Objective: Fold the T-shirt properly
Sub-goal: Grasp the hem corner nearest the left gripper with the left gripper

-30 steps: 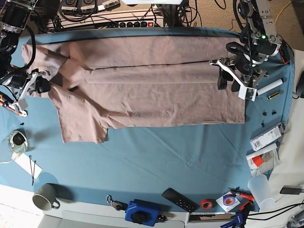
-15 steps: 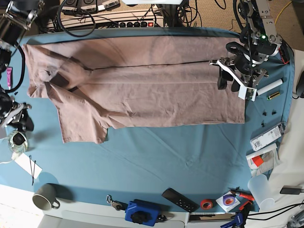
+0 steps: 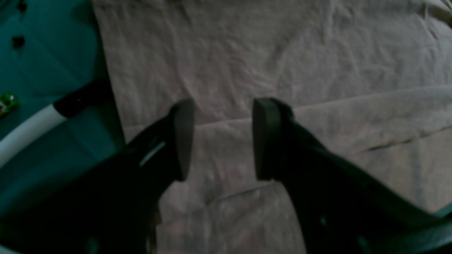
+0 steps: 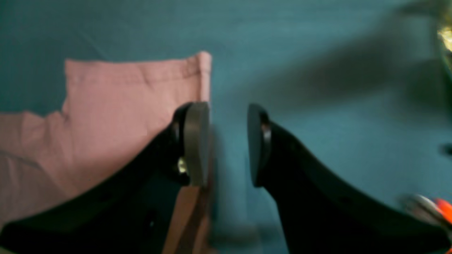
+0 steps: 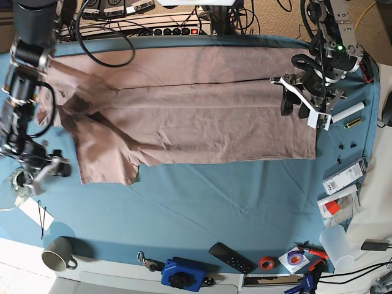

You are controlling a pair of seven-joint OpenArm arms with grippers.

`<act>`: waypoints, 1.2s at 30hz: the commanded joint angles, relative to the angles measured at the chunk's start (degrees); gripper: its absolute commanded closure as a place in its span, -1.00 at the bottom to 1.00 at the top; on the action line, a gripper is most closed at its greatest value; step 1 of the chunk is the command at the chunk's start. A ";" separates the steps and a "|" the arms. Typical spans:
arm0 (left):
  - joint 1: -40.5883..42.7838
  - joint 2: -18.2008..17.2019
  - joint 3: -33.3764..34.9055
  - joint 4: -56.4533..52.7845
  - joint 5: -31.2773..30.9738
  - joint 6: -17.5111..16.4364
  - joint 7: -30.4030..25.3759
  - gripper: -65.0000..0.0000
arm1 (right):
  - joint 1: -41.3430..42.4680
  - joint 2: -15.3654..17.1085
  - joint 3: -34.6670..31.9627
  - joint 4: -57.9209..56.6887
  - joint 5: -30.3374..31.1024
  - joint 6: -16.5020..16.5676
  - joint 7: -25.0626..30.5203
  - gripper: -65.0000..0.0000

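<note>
The folded near part stops at a straight lengthwise edge (image 5: 202,108), so the robot can expect the T-shirt's far flap (image 5: 214,136) to bend over there when it carries the flap back.
The pink-beige T-shirt (image 5: 196,116) lies spread across the teal table cloth (image 5: 214,196), its near part, toward my base, folded over along its length. The lower sleeve (image 5: 104,162) juts toward the front left. My right gripper (image 5: 56,168) is open and empty, low over the cloth just left of that sleeve. In the right wrist view the sleeve's hemmed corner (image 4: 134,91) lies beside one of my fingers (image 4: 196,141). My left gripper (image 5: 294,108) is open and empty just above the shirt's right end. In the left wrist view it (image 3: 220,139) hovers over a fold line in the fabric (image 3: 282,53).
A white tube with a black end (image 5: 347,113) lies right of the shirt and shows in the left wrist view (image 3: 31,121). A mug (image 5: 58,254), a blue device (image 5: 184,274), a remote (image 5: 231,257), a red tape roll (image 5: 266,263) and a plastic cup (image 5: 335,245) line the front edge.
My right arm let go of the upper left sleeve and swung down toward the front, ending beside the lower sleeve. The upper sleeve still lies bunched up. The left arm has not moved.
</note>
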 commanded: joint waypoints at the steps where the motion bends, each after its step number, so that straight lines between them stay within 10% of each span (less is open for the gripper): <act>1: -0.13 -0.28 -0.07 0.87 -0.66 -0.20 -1.20 0.15 | 2.49 0.26 -0.20 -1.07 -0.37 0.17 1.88 0.42; 8: -0.15 -0.28 -0.07 0.87 -0.63 -0.20 -1.22 0.15 | 3.72 -5.09 -0.11 -7.34 -7.52 -1.86 3.56 0.42; 20: -5.44 -0.59 0.55 -3.02 3.45 -0.28 -7.19 0.15 | 3.21 -4.94 -0.07 -7.52 -8.00 -2.32 0.55 0.42; 30: -17.64 -9.25 2.84 -17.59 11.32 2.84 -5.22 0.15 | 3.23 -4.92 -0.07 -7.50 -7.82 -2.32 -0.39 0.42; 36: -24.20 -12.66 2.84 -30.45 2.58 -1.29 -0.66 0.15 | 3.23 -4.96 -0.07 -7.50 -7.80 -2.10 -0.39 0.42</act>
